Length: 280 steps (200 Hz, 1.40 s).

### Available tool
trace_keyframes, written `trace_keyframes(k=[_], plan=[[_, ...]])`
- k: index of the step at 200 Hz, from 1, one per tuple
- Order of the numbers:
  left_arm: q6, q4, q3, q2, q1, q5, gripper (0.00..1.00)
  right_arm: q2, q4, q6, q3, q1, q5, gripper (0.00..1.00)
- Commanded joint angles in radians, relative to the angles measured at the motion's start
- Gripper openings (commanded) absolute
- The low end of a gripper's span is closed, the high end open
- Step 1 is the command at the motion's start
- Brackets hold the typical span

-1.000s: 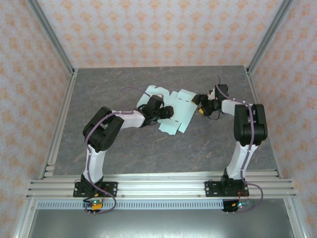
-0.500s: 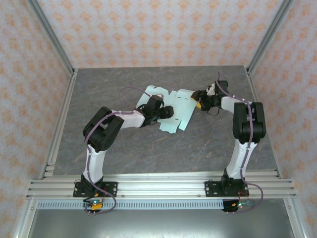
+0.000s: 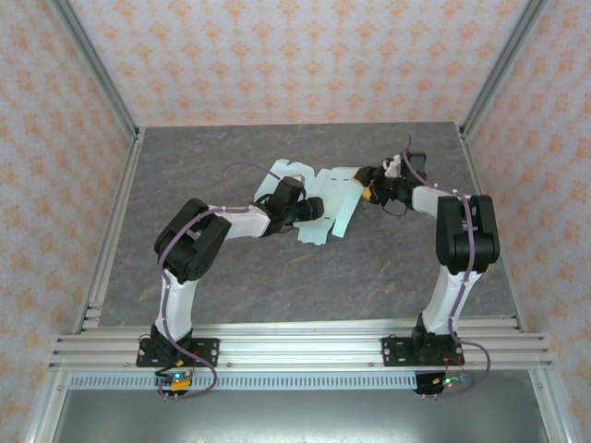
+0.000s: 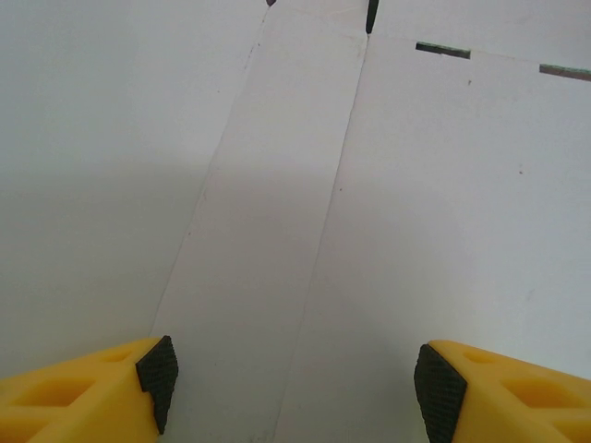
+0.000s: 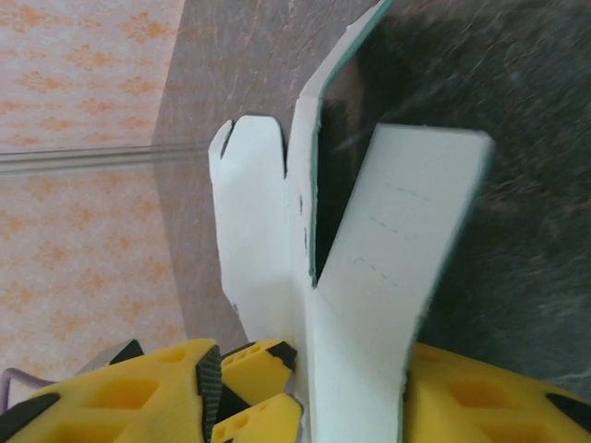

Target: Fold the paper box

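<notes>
The paper box spreads flat [image 3: 325, 192] below my left gripper's fingers, so my right gripper should pick it up by the raised flap [image 3: 351, 196] and turn an edge of the box toward those fingers.
The paper box [image 3: 325, 198] is a pale die-cut sheet lying at the middle back of the grey table, its right flap lifted. My left gripper [image 3: 312, 210] is down over the sheet's left half. In the left wrist view it [image 4: 295, 388] stands open, and the flat card with its creases and slots [image 4: 416, 185] spreads under both pads. My right gripper [image 3: 369, 191] is at the sheet's right edge. In the right wrist view the raised flap [image 5: 369, 305] stands between its fingers [image 5: 314, 378]. The flap lies against the right finger, and the left pad [image 5: 211, 378] is apart from it.
The grey stone-look table [image 3: 369, 277] is bare in front of the sheet. Aluminium rails [image 3: 295, 346] run along the near edge and up both sides. Patterned walls close in the back and the sides.
My right gripper has shifted a little left and its jaws have narrowed. It has pushed the right flap up and inward, so the sheet looks narrower. The left gripper has stayed put.
</notes>
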Motion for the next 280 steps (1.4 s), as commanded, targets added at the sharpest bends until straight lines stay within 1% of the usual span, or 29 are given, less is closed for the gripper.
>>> trace_keyframes(k=[1,18,36,41,46,52,58,79,87,109,127,145,170,182,190,204,214,224,242,260,271,280], plan=[[-0.024,-0.117,-0.034,0.058,0.003,0.022,0.73,-0.065,0.068,0.028,-0.033,0.029,-0.027,0.41],[-0.022,-0.106,-0.044,0.047,0.003,0.022,0.73,-0.084,0.052,0.008,-0.051,0.03,-0.01,0.31],[-0.016,-0.081,-0.064,0.019,0.003,0.021,0.74,-0.098,-0.027,-0.055,-0.044,0.03,-0.005,0.12],[-0.016,-0.068,-0.075,0.006,0.002,0.019,0.74,-0.105,-0.052,-0.072,-0.041,0.03,-0.001,0.08],[-0.016,-0.055,-0.09,-0.009,0.003,0.017,0.74,-0.115,-0.072,-0.089,-0.041,0.031,0.005,0.06],[-0.018,-0.027,-0.112,-0.03,0.003,0.016,0.74,-0.129,-0.097,-0.111,-0.041,0.031,0.016,0.05],[-0.016,0.008,-0.14,-0.055,0.003,0.022,0.74,-0.146,-0.121,-0.132,-0.042,0.032,0.028,0.0],[-0.007,0.145,-0.239,-0.136,0.002,0.04,0.76,-0.215,-0.203,-0.216,-0.052,0.032,0.082,0.0],[-0.011,0.215,-0.288,-0.198,0.003,0.045,0.77,-0.247,-0.223,-0.24,-0.06,0.032,0.109,0.0],[-0.026,0.398,-0.419,-0.31,0.002,0.028,0.79,-0.348,-0.27,-0.295,-0.07,0.035,0.197,0.0],[-0.026,0.47,-0.497,-0.383,0.003,-0.026,0.79,-0.438,-0.309,-0.365,-0.064,0.047,0.289,0.0],[-0.035,0.554,-0.583,-0.44,0.003,-0.115,0.8,-0.528,-0.365,-0.527,-0.043,0.092,0.389,0.0],[-0.012,0.54,-0.64,-0.519,0.003,-0.227,0.81,-0.64,-0.416,-0.791,-0.014,0.212,0.605,0.0],[-0.025,0.514,-0.663,-0.552,0.003,-0.298,0.83,-0.679,-0.414,-0.911,-0.009,0.274,0.699,0.0],[-0.042,0.52,-0.683,-0.57,0.006,-0.334,0.86,-0.7,-0.397,-0.982,-0.01,0.316,0.761,0.0],[-0.053,0.529,-0.716,-0.598,0.009,-0.368,0.87,-0.727,-0.349,-1.082,-0.027,0.379,0.859,0.0],[-0.053,0.504,-0.725,-0.622,0.01,-0.393,0.88,-0.728,-0.31,-1.159,-0.047,0.42,0.912,0.0],[-0.056,0.471,-0.73,-0.649,0.009,-0.43,0.88,-0.765,-0.28,-1.218,-0.069,0.454,0.964,0.0],[-0.05,0.455,-0.753,-0.688,0.011,-0.48,0.9,-0.789,-0.256,-1.307,-0.109,0.49,0.966,0.0],[-0.028,0.425,-0.751,-0.708,0.011,-0.494,0.9,-0.815,-0.276,-1.434,-0.159,0.508,0.87,0.0],[-0.022,0.413,-0.752,-0.718,0.011,-0.504,0.9,-0.833,-0.362,-1.567,-0.182,0.509,0.73,0.0],[-0.012,0.408,-0.757,-0.733,0.011,-0.504,0.9,-0.845,-0.467,-1.728,-0.195,0.509,0.601,0.0]])
